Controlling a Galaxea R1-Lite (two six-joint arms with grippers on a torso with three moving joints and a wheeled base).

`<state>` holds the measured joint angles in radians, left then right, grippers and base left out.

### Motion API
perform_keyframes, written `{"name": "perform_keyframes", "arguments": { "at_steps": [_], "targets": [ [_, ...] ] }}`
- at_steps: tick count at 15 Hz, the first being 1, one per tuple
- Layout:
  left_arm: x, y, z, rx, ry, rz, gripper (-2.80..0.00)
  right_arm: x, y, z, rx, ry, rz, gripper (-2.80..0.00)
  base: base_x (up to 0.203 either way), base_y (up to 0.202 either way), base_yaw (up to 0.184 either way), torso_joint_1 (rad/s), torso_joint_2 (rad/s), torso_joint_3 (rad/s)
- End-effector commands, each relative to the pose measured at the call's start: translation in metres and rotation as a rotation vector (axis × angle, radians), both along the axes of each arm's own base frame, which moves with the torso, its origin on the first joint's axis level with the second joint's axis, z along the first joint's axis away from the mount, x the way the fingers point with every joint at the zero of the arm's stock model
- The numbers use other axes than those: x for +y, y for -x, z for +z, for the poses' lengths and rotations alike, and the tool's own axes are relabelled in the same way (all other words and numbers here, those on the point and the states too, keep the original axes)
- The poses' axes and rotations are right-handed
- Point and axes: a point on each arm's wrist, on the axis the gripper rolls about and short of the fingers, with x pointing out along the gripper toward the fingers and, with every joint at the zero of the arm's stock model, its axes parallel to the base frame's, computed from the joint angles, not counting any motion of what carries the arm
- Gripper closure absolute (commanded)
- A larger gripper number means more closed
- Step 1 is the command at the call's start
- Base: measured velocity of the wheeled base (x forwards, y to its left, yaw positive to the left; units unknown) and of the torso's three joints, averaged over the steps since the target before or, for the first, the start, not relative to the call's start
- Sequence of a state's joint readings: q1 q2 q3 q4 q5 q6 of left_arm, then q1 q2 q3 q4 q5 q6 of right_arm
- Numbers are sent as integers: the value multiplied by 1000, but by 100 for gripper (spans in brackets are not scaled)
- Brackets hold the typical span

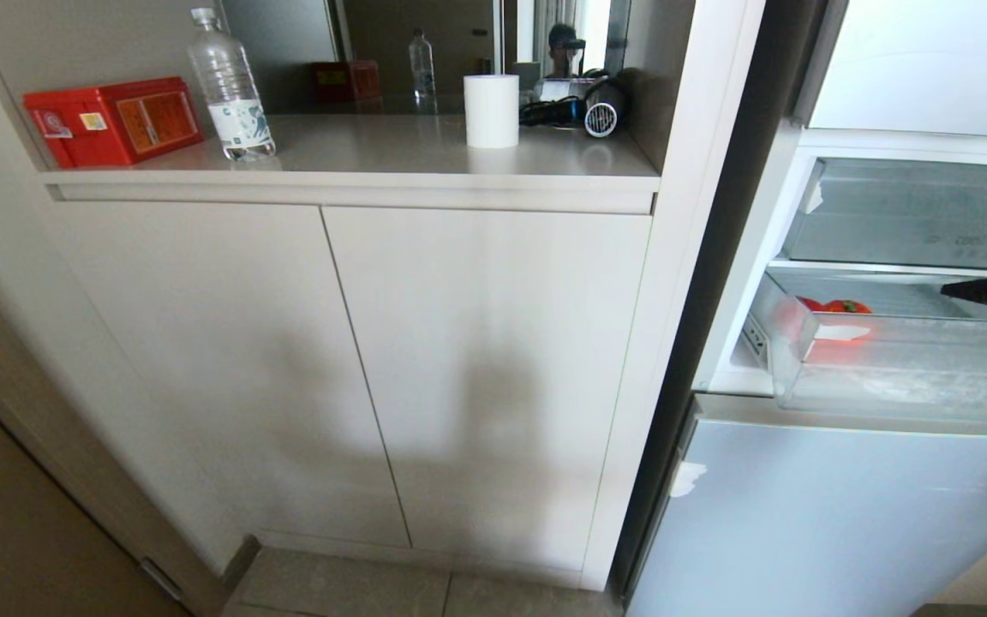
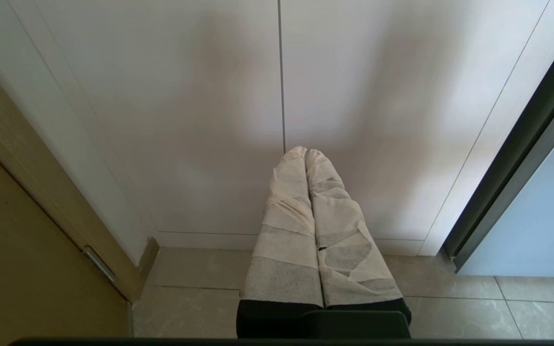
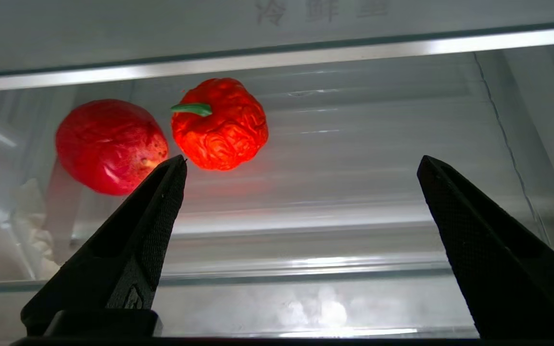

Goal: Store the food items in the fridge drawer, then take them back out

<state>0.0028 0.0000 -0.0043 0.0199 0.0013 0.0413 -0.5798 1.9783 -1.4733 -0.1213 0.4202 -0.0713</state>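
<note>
My right gripper is to pull the drawer's front [image 1: 906, 362] farther out first, because the drawer is only partly open and the red foods [image 1: 835, 307] are close under the clear bin.
The fridge drawer [image 1: 905, 377] of clear frosted plastic stands pulled out at the right of the head view. Two red food items lie in its left back part: a smoother round one [image 3: 108, 144] and a wrinkled one with a green stem [image 3: 219, 125]; from the head they show as a red patch [image 1: 836, 306]. My right gripper [image 3: 301, 161] hangs open above the drawer's front lip [image 3: 306, 274], holding nothing, with both foods ahead of its one finger. It enters the head view at the right edge [image 1: 960, 291]. My left gripper [image 2: 304, 153], with taped fingers, is shut and parked low before the cabinet doors.
Above the drawer sits a clear bin with faint lettering [image 1: 922, 214]. Below it is the closed grey fridge door [image 1: 802, 514]. Left of the fridge, a cabinet [image 1: 356, 368] carries a shelf with a red box [image 1: 112, 120], a water bottle [image 1: 228, 86], a white roll [image 1: 491, 110] and a hair dryer [image 1: 588, 110].
</note>
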Motion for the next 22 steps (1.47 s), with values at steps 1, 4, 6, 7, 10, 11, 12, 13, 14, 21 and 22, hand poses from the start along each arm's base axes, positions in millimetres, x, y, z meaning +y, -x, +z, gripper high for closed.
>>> {"name": "perform_keyframes", "arguments": {
  "at_steps": [1,4,6,7,10,11,12,13,14,21,22],
  "targets": [
    [0,0,0,0,0,1,0,-1,-8,-12,52,-13,20,-280,0,0,0,0,0,0],
    [0,0,0,0,0,1,0,4,-2,-8,134,-39,31,-280,0,0,0,0,0,0],
    [0,0,0,0,0,1,0,8,5,-1,176,-45,35,-280,0,0,0,0,0,0],
    [0,0,0,0,0,1,0,10,8,3,179,-45,34,-280,0,0,0,0,0,0],
    [0,0,0,-2,0,1,0,17,24,13,220,-48,22,-280,0,0,0,0,0,0],
    [0,0,0,0,0,1,0,20,32,18,242,-48,7,-280,0,0,0,0,0,0],
    [0,0,0,0,0,1,0,22,40,21,264,-55,-6,-280,0,0,0,0,0,0],
    [0,0,0,0,0,1,0,21,47,24,281,-57,-17,-280,0,0,0,0,0,0],
    [0,0,0,0,0,1,0,20,54,25,300,-46,-40,-280,0,0,0,0,0,0],
    [0,0,0,0,0,1,0,17,56,25,324,-18,-73,-280,0,0,0,0,0,0],
    [0,0,0,0,0,1,0,17,59,24,337,-2,-89,-280,0,0,0,0,0,0]
  ]
}}
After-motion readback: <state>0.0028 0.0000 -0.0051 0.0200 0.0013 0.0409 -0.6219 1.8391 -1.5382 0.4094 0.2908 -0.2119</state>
